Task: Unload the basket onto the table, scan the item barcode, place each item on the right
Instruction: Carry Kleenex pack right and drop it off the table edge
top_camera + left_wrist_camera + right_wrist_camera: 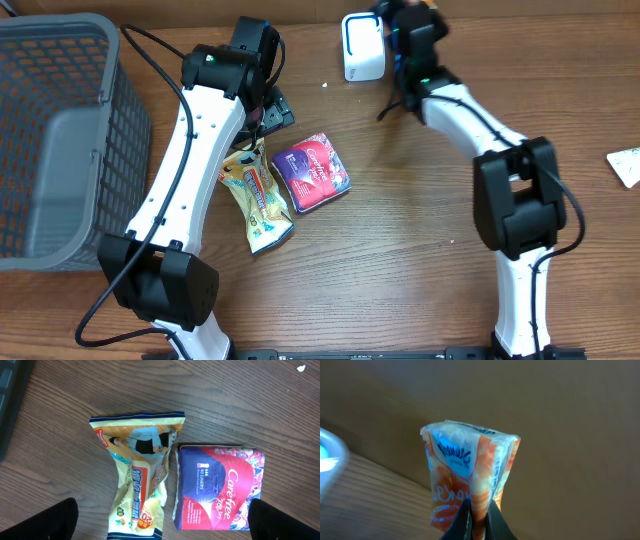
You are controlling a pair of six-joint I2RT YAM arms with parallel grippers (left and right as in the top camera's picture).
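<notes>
I should go on carrying the orange-and-white packet with my right gripper to the small white item (pixel 627 166) before I release it there, since the way from the scanner is clear.
My right gripper (pixel 477 510) is shut on an orange-and-white packet (pixel 465 465), which stands upright between its fingers in the right wrist view. From overhead, that gripper (pixel 400 30) sits at the back of the table, right beside the white scanner (pixel 362 47); the packet itself is hidden there. The scanner's edge (pixel 327 457) shows at the left of the right wrist view. My left gripper (pixel 162 522) hangs open above a yellow snack packet (pixel 140 475) and a purple-and-red Carefree pack (pixel 220 487), holding nothing.
A grey mesh basket (pixel 110 95) fills the left side of the table. The yellow snack packet (pixel 258 195) and the Carefree pack (pixel 312 172) lie side by side mid-table. A small white item (pixel 625 165) lies at the right edge.
</notes>
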